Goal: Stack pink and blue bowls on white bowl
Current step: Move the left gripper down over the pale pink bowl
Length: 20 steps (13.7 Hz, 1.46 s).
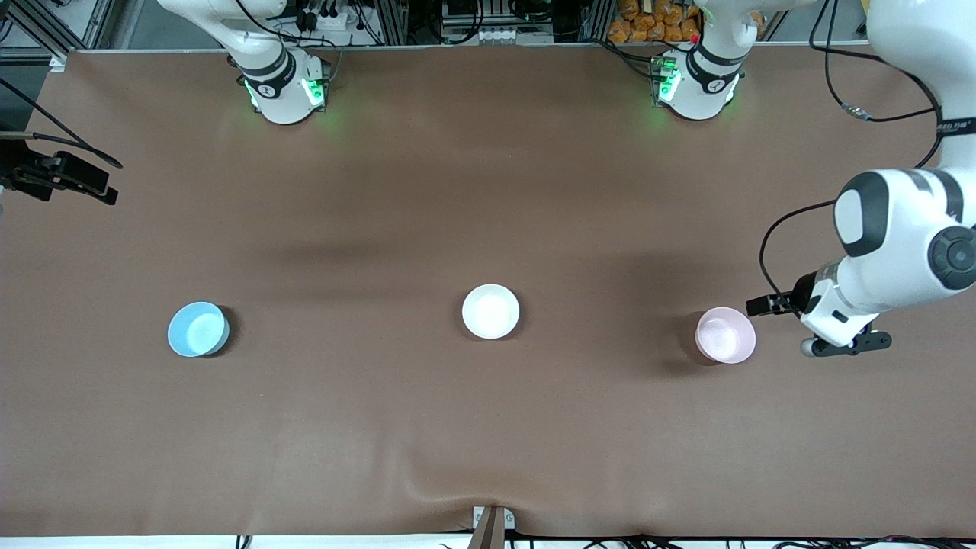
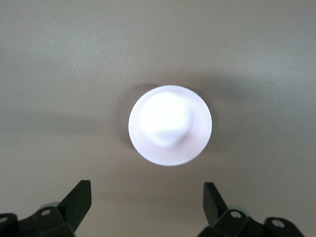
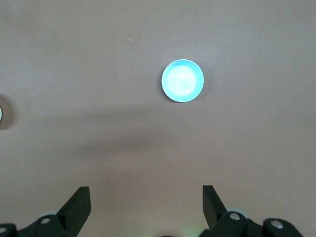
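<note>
I expect the pink bowl to nest inside and cover the white bowl's open rim when I lower it, because both bowls look about the same width.
Three small bowls stand apart in a row on the brown table. The light blue bowl is toward the right arm's end, the white bowl in the middle, the pale pink bowl toward the left arm's end. My left gripper hangs open over the table beside the pink bowl, with nothing between its fingers. My right gripper is open and empty, high over the right arm's end of the table. It looks down on the blue bowl.
The brown cloth covers the whole table and wrinkles slightly at its edge nearest the front camera. Both arm bases stand at the table's edge farthest from that camera. Cables hang by the left arm.
</note>
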{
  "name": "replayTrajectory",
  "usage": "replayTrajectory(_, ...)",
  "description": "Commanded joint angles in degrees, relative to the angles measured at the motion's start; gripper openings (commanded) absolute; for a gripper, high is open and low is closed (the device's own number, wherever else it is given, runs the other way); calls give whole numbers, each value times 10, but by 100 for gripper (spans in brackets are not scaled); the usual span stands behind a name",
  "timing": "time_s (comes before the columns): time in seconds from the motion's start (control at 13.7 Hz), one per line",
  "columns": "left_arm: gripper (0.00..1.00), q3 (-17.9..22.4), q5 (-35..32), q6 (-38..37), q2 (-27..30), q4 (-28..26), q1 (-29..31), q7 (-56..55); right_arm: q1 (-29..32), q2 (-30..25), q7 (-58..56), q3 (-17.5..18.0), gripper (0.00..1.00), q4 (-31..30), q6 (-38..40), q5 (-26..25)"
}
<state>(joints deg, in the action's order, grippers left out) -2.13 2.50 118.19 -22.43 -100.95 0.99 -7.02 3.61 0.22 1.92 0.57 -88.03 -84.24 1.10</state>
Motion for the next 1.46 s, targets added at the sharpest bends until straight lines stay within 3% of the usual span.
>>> replayTrajectory(0.0, 100, -1, 4, 37, -31, 1, 14, 10, 8, 3, 6, 5, 100, 5, 0, -3)
replayTrajectory(0.44, 100, -2, 7, 118, -92, 1, 38, 31, 9, 7, 7, 5, 100, 5, 0, -3)
replayTrajectory(0.88, 100, -2, 7, 128, -118, 1, 38, 32, 14, 25, 8, 5, 100, 5, -1, -2)
replayTrajectory(1.02, 69, -2, 8, 128, -121, -3, 38, 32, 15, 32, 8, 5, 100, 5, -2, -2)
replayTrajectory(1.24, 39, -2, 8, 128, -129, -3, 37, 32, 18, 50, 7, 5, 100, 7, -12, -1)
replayTrajectory(1.39, 0, -2, 9, 127, -129, -6, 29, 32, 24, 61, 2, 5, 100, 7, -22, -2)
